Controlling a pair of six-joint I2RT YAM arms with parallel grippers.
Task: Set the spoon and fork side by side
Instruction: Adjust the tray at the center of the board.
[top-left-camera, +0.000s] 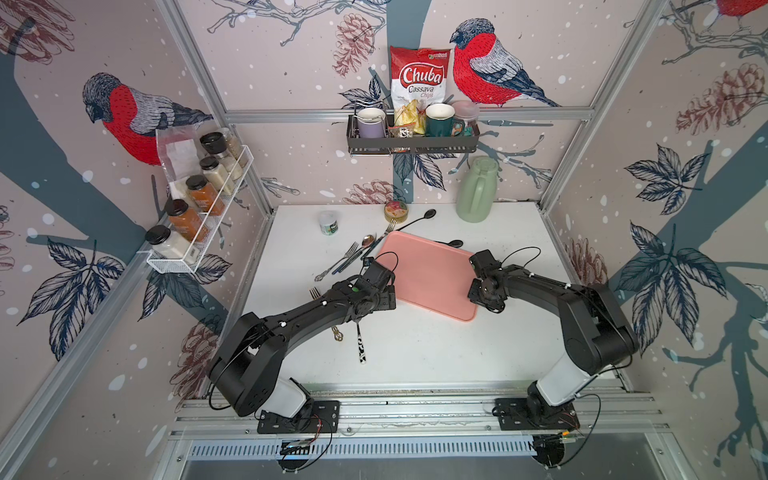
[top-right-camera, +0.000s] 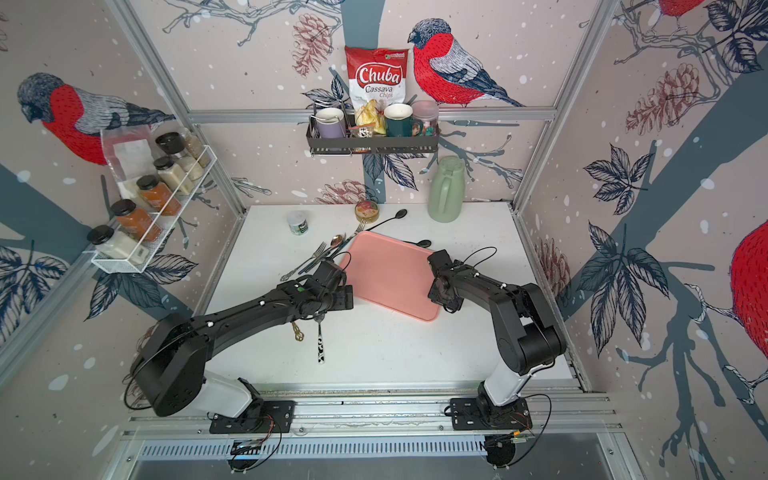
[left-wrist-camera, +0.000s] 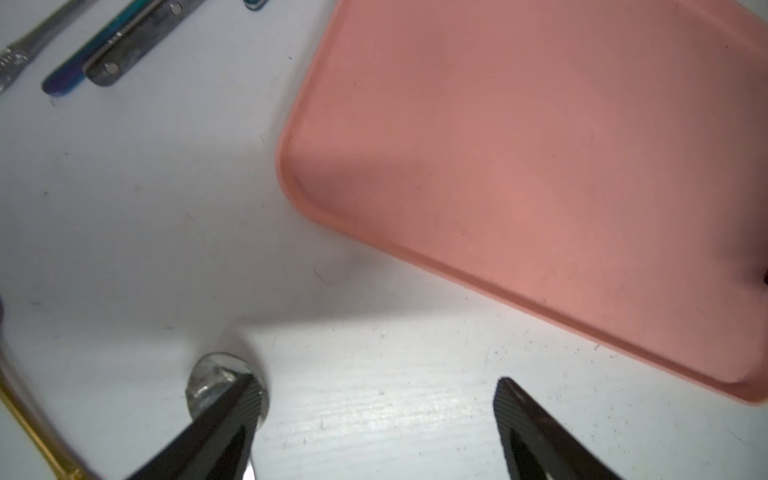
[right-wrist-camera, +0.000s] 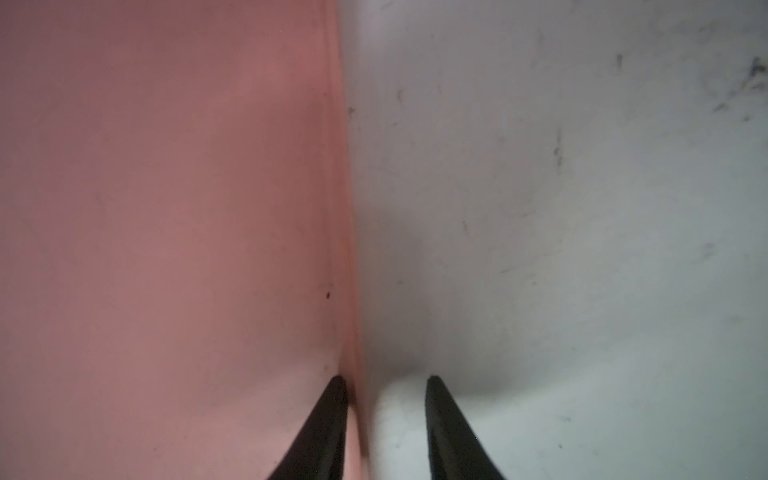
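Note:
Next, I take the rim (left-wrist-camera: 309, 82) of the pink tray (top-left-camera: 432, 276) opposite my right gripper with my left gripper and help straighten the tray first, because it lies slanted beside the spoon.
A spoon with a black-and-white patterned handle (top-left-camera: 360, 347) lies on the white table, its steel bowl (left-wrist-camera: 212, 380) under one fingertip of my left gripper (left-wrist-camera: 376, 380). That gripper is open and holds nothing. A gold fork lies just left of the spoon. Its tines (top-left-camera: 314, 293) and ornate handle end (top-left-camera: 337, 334) show in a top view, and my left arm hides its middle. My right gripper (right-wrist-camera: 386, 378) is open, its fingers astride the right rim of the pink tray (right-wrist-camera: 166, 208).
The pink tray (top-left-camera: 432, 274) lies mid-table between the arms. A cluster of forks and spoons (top-left-camera: 349, 257) lies at its far left, and black spoons (top-left-camera: 415, 222) lie behind it. A green jug (top-left-camera: 478, 189), a tin (top-left-camera: 397, 211) and a small jar (top-left-camera: 328, 222) stand at the back.

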